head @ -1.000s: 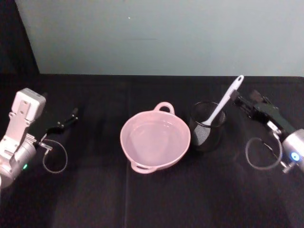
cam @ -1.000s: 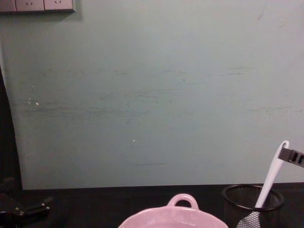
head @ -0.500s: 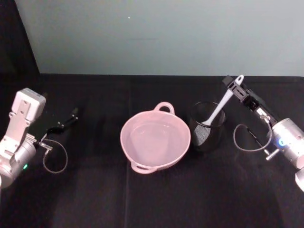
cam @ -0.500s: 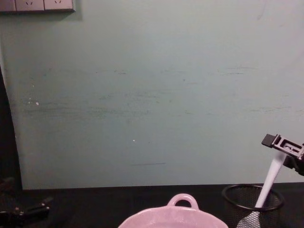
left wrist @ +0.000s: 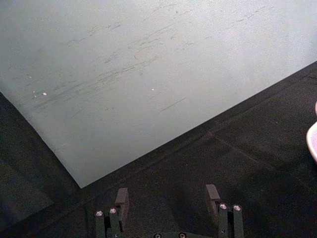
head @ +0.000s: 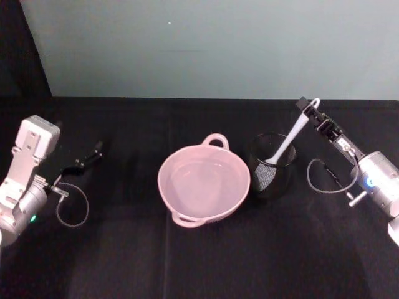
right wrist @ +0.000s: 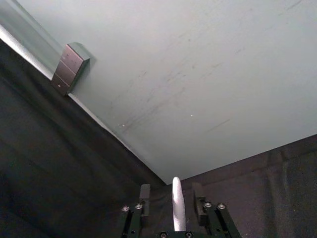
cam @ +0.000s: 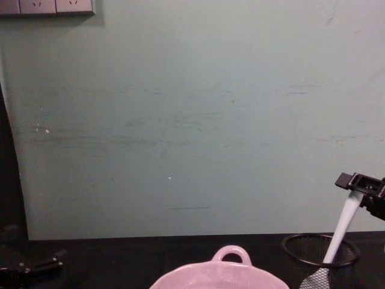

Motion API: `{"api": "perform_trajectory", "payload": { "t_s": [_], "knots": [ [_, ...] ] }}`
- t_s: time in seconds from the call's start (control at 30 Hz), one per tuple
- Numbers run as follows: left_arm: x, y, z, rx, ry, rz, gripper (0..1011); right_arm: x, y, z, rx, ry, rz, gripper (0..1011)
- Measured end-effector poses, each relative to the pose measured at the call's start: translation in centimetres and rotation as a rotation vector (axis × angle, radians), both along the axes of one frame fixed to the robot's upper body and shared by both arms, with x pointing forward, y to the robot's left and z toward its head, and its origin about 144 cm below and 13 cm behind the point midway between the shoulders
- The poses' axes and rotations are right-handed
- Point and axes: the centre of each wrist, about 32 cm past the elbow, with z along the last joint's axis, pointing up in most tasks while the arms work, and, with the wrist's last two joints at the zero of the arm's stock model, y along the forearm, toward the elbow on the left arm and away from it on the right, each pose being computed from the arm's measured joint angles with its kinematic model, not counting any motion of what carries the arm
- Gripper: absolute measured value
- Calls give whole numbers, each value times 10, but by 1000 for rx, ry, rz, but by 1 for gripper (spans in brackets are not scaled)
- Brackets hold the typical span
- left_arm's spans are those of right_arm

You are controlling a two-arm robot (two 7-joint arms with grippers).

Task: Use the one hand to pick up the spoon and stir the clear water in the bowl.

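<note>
I expect the white spoon (cam: pixel 344 225) to bring out a broad, paddle-shaped end when I lift it, because a pale shape widens (cam: pixel 317 279) behind the mesh.
The white spoon (head: pixel 290 138) stands tilted in a black mesh cup (head: pixel 269 178), its handle leaning to the right. My right gripper (head: pixel 307 107) is at the top of that handle, closing, with a finger on each side of the spoon (right wrist: pixel 177 208) and a gap on both sides. From the chest, the right gripper (cam: pixel 356 182) sits at the spoon's (cam: pixel 341 227) upper end. The pale pink bowl (head: pixel 216 138) holding clear water sits left of the cup. My left gripper (head: pixel 88 157) rests open at the far left, fingers (left wrist: pixel 122 196) apart with nothing between them.
The mesh cup (cam: pixel 301 265) stands close beside the bowl (cam: pixel 231 248), almost touching it. A black cloth (head: pixel 199 261) covers the table, and a pale green wall (head: pixel 206 50) runs along its back edge. Grey cable loops hang by both wrists.
My right gripper swung from beside the spoon up to the top of its handle and now straddles it. The spoon, bowl and left arm have not moved.
</note>
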Motion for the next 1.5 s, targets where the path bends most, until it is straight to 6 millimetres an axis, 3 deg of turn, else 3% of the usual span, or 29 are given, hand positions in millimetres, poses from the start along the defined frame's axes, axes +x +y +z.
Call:
{"api": "perform_trajectory", "payload": {
  "t_s": [0.5,0.7,0.97,1.33,1.5],
  "knots": [
    [0,0,0,0,0,0,1011,-4,0,8,-30,-10,-1,118],
    [0,0,0,0,0,0,1011,-10,3,21,-96,-64,1,116],
    [0,0,0,0,0,0,1011,-15,9,52,-269,-187,33,116],
    [0,0,0,0,0,0,1011,-19,15,115,-495,-348,138,116],
    [0,0,0,0,0,0,1011,-17,17,132,-539,-375,163,116]
  ]
}}
